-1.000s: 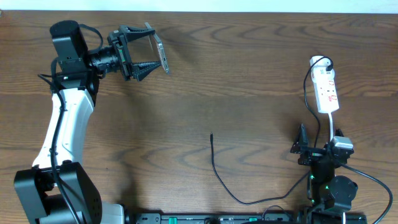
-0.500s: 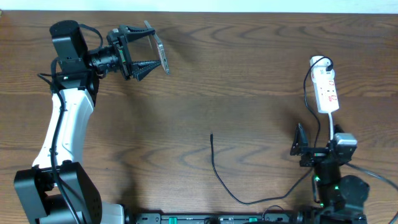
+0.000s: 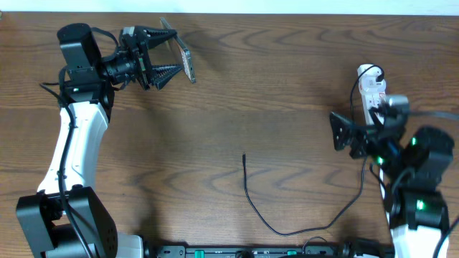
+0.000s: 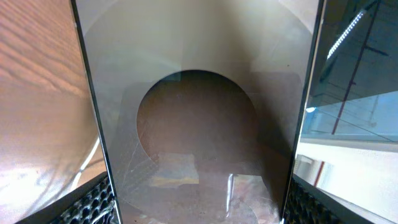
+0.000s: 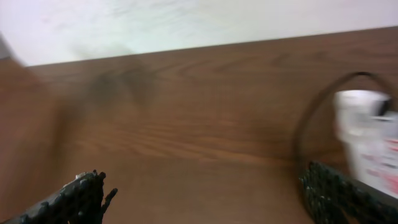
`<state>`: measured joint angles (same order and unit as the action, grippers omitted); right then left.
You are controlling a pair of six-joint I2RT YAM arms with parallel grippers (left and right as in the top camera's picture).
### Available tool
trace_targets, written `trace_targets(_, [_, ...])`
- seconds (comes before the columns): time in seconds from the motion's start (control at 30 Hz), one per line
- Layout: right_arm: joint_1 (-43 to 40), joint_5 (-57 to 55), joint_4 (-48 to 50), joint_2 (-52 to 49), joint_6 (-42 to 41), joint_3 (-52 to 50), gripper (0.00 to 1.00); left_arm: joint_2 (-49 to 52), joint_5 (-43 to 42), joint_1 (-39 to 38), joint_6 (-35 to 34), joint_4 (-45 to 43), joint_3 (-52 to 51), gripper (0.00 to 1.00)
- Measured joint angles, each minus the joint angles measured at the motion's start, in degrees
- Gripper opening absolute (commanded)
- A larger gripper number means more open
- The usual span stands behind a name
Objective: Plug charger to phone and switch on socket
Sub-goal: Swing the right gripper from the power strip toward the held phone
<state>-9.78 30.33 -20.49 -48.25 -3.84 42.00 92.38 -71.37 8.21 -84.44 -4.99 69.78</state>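
Note:
My left gripper is holding the phone [image 3: 183, 54] too far away for my right gripper to reach. I should move the phone inward and take its loose end [image 3: 190, 73] with my right gripper.
My left gripper [image 3: 166, 59] is at the far left of the table, shut on the phone [image 3: 186, 61], which it holds off the table on edge. In the left wrist view the phone [image 4: 199, 106] fills the frame, its brown-black face with a round dark blob set between both pads [image 4: 94, 202]. The charger is a thin black cable [image 3: 252, 204] lying on the table, its plug tip [image 3: 244, 155] free at mid-table. The white socket [image 3: 371, 87] lies at the far right, its near end hidden by my right arm. My right gripper [image 3: 338, 134] stands open and empty just left of the socket [image 5: 367, 140].
A black cable loops round the far end of the strip [image 3: 356, 97]. The wooden table's far edge [image 3: 287, 16] meets a white wall. The black arm bases sit along the near edge [image 3: 251, 252].
My right arm has swung up from the near edge toward the socket and now covers its lower part. The left gripper has turned slightly with the phone in it.

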Motion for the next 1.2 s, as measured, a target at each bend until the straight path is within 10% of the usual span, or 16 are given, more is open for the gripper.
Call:
trace_targets(0.7, [23.3, 13.8, 2.4, -25.4, 8.3, 13.5, 0.99, 0.0, 20.2, -0.2, 16.3, 0.7, 0.0, 0.07])
trace_targets(1.2, [34.1, 13.1, 18.1, -26.8, 9.3, 13.7, 0.99, 0.0, 24.1, -6.4, 9.5, 2.2, -0.1, 0.08])
